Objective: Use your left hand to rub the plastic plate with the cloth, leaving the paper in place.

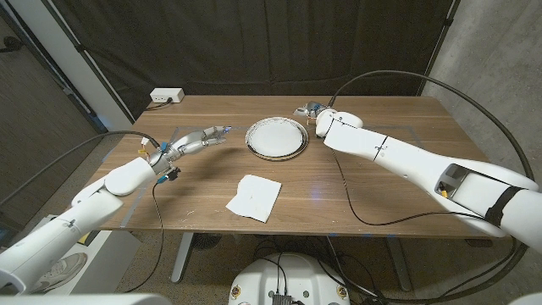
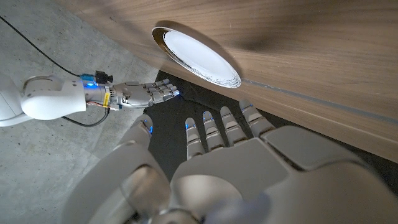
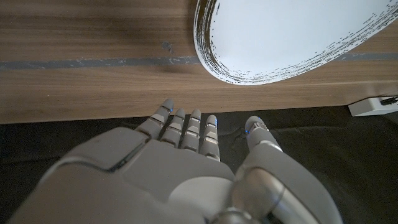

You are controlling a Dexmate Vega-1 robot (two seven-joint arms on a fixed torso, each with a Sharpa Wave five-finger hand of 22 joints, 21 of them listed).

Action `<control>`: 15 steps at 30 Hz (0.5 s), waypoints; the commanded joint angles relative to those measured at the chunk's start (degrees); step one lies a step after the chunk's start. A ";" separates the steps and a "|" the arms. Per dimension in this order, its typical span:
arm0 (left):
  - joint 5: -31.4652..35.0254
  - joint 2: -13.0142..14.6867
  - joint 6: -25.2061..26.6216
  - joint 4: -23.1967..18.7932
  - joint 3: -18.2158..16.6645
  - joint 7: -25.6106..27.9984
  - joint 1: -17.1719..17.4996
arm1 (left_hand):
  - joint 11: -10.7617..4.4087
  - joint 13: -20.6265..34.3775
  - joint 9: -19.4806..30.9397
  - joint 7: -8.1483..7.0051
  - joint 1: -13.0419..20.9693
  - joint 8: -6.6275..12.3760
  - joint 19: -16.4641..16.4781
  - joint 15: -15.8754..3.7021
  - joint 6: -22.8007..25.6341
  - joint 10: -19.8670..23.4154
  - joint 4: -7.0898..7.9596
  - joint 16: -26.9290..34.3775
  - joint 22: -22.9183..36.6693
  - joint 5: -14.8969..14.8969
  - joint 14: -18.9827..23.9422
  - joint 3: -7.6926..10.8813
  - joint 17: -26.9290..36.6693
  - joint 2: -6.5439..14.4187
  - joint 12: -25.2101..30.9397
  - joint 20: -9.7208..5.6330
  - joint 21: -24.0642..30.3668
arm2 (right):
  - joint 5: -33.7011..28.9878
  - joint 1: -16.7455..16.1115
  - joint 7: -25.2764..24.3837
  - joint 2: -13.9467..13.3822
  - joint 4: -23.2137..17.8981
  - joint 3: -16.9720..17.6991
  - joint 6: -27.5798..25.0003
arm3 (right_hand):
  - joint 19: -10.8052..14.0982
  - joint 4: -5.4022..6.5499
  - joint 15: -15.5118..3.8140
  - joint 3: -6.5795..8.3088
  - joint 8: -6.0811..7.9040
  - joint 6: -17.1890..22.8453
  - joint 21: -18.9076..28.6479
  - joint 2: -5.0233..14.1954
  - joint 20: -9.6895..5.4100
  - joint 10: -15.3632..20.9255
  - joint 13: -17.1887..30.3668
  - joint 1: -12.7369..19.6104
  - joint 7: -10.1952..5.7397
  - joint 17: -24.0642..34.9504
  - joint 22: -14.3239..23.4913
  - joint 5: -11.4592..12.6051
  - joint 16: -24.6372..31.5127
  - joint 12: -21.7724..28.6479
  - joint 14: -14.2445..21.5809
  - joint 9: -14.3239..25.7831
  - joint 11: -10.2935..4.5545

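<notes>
I expect the white cloth [image 1: 255, 199] to gather up and fold when I rub the plastic plate, because the cloth lies thin with an uneven edge [image 1: 236, 191].
The white plastic plate [image 1: 275, 137] with a dark rim sits at the table's far middle, and it also appears in the left wrist view [image 2: 199, 56] and the right wrist view [image 3: 286, 31]. A white square sheet [image 1: 254, 196] lies nearer the front edge; I cannot tell whether it is cloth or paper. My left hand [image 1: 199, 140] hovers just left of the plate, fingers spread toward it and holding nothing [image 2: 230, 162]. My right hand [image 1: 312, 112] is at the plate's far right side, fingers straight and empty [image 3: 186, 168]; it shows too in the left wrist view [image 2: 146, 94].
A white power strip [image 1: 166, 96] lies at the table's back left corner [image 3: 373, 106]. Black cables trail from both arms over the table's sides. Thin blue tape lines [image 1: 182, 134] mark the wood. A dark curtain hangs behind the table.
</notes>
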 commanded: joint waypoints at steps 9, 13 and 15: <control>8.00 2.24 -4.93 -1.25 0.91 -5.14 -1.46 | -2.72 0.03 -0.11 -2.54 3.57 1.54 0.90 -1.36 6.07 3.94 -2.98 0.32 0.13 0.52 3.12 0.34 0.25 -1.56 0.10 -0.57 0.80 | -6.15 10.02 7.78 3.44 6.06 -13.45 -4.39 | 0.45 -0.59 -1.45 0.93 -0.07 -0.37 0.42 0.01 -1.49 -0.88 0.00 1.89 -0.18 0.08 0.05 0.37 -0.04 -0.37 -0.45 0.21 -1.07; 10.03 2.67 -5.83 -2.09 0.81 -5.79 -1.63 | -2.96 0.03 -0.14 -3.37 4.68 1.55 1.10 -1.94 6.83 4.56 -3.88 0.33 0.12 0.57 3.80 0.45 0.24 -2.15 -0.03 -0.85 0.87 | -7.07 11.11 8.61 4.46 7.36 -15.25 -4.55 | 1.06 -1.17 -2.26 1.67 -0.13 -0.72 0.65 0.20 -1.90 -1.02 0.01 3.27 -0.53 0.03 0.06 0.41 0.11 -0.47 0.09 0.23 -1.62; 11.41 2.82 -6.48 -2.43 0.72 -5.92 -1.76 | -3.48 0.03 -0.16 -3.94 5.73 1.75 1.23 -2.33 7.94 5.27 -4.63 0.34 0.12 0.64 4.36 0.61 0.25 -2.55 -0.07 -0.98 0.93 | -7.42 11.54 9.01 5.00 7.95 -15.99 -4.70 | 1.34 -1.38 -2.46 1.95 -0.13 -0.83 0.76 0.24 -2.00 -1.10 0.02 3.83 -0.57 0.03 0.07 0.41 0.18 -0.52 0.37 0.25 -1.79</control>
